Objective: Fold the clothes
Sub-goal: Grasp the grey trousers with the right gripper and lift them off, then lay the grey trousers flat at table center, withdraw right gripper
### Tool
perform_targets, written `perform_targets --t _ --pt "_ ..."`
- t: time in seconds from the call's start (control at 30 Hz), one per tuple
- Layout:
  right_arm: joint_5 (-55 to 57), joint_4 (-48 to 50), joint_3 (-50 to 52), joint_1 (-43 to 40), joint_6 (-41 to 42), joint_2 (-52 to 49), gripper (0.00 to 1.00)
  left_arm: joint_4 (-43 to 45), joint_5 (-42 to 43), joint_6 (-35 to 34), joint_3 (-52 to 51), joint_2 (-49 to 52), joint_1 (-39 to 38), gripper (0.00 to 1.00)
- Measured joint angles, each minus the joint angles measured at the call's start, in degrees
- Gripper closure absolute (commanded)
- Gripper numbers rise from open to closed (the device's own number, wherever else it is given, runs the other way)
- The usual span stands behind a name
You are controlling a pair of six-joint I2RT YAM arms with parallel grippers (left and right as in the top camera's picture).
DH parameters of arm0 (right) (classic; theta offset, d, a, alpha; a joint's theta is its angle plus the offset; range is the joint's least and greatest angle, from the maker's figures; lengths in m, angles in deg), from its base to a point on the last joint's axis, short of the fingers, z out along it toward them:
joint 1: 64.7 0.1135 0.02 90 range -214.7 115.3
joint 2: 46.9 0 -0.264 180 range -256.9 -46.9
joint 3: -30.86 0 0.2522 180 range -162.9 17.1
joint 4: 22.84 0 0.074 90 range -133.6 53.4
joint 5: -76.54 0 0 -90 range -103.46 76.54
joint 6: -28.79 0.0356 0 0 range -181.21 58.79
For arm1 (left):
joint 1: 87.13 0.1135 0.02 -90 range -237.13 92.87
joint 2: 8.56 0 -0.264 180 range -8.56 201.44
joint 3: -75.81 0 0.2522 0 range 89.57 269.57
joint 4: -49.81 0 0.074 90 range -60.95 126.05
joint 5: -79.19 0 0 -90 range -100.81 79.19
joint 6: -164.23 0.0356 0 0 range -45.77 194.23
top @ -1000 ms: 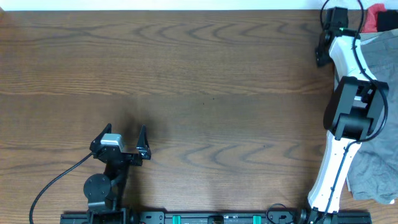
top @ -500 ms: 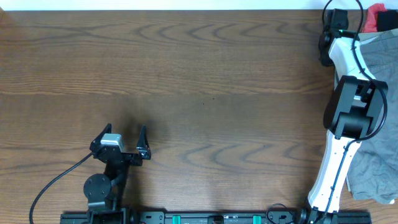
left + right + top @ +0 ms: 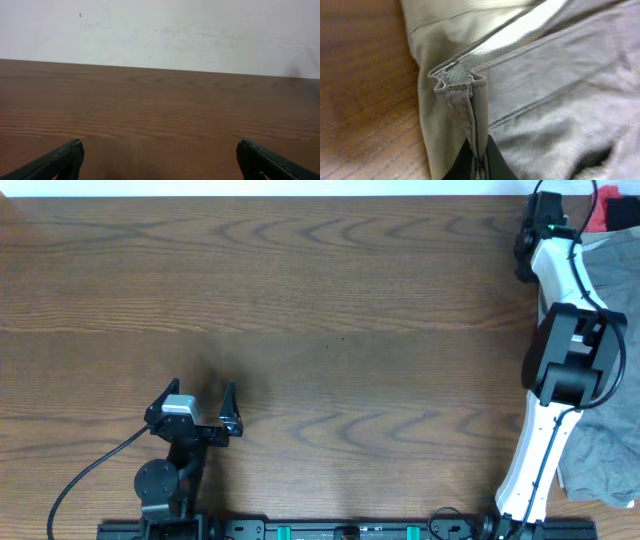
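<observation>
The grey garment's hem (image 3: 459,91) is pinched in my right gripper and the table's middle (image 3: 335,320) is free, so I keep pulling the garment off the pile until it lies there.
The clothes are a pile of grey garments (image 3: 606,290) at the table's right edge, partly under my right arm. In the right wrist view, grey garments fill most of the frame, with bare wooden table at the left, and a stitched hem (image 3: 470,100) stands pinched up in a ridge. My right gripper (image 3: 479,162) is shut on that hem, with the black fingertips (image 3: 496,165) pressed on either side. From overhead, the right gripper (image 3: 522,258) sits at the pile's far left corner. My left gripper (image 3: 201,388) rests open near the table's front left, and the left wrist view shows nothing between its fingers (image 3: 70,155).
A red cloth (image 3: 603,207) lies at the far right corner beside the grey pile. More grey fabric (image 3: 600,465) lies by the right arm's base. The brown wooden table (image 3: 330,310) ends at a white wall (image 3: 160,30) at the back.
My right gripper has gone from open to shut on the grey garment's hem and shifted slightly to the right. The left arm has not moved.
</observation>
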Motion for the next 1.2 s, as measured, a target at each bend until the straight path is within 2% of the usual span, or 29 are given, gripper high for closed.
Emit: perform_targets --t 0.33,0.5,0.7,0.9,1.17,1.2 --pt "1.5 -2.5 0.0 1.2 4.5 16.7 0.99 0.0 0.0 0.0 0.0 0.0 0.0 0.02" --pt "-3.0 -3.2 0.0 6.4 4.9 21.4 0.99 0.0 0.0 0.0 0.0 0.0 0.0 0.02" --pt "-18.3 -3.7 0.0 16.0 5.0 21.7 0.99 0.0 0.0 0.0 0.0 0.0 0.0 0.02" --pt "-34.9 -3.2 0.0 29.7 5.4 21.0 0.99 0.0 0.0 0.0 0.0 0.0 0.0 0.02" --pt "-43.0 -2.6 0.0 50.0 6.2 14.8 0.99 0.0 0.0 0.0 0.0 0.0 0.0 0.02" --pt "-43.1 -2.5 0.0 52.3 6.6 14.1 0.95 0.0 0.0 0.0 0.0 0.0 0.0 0.02"
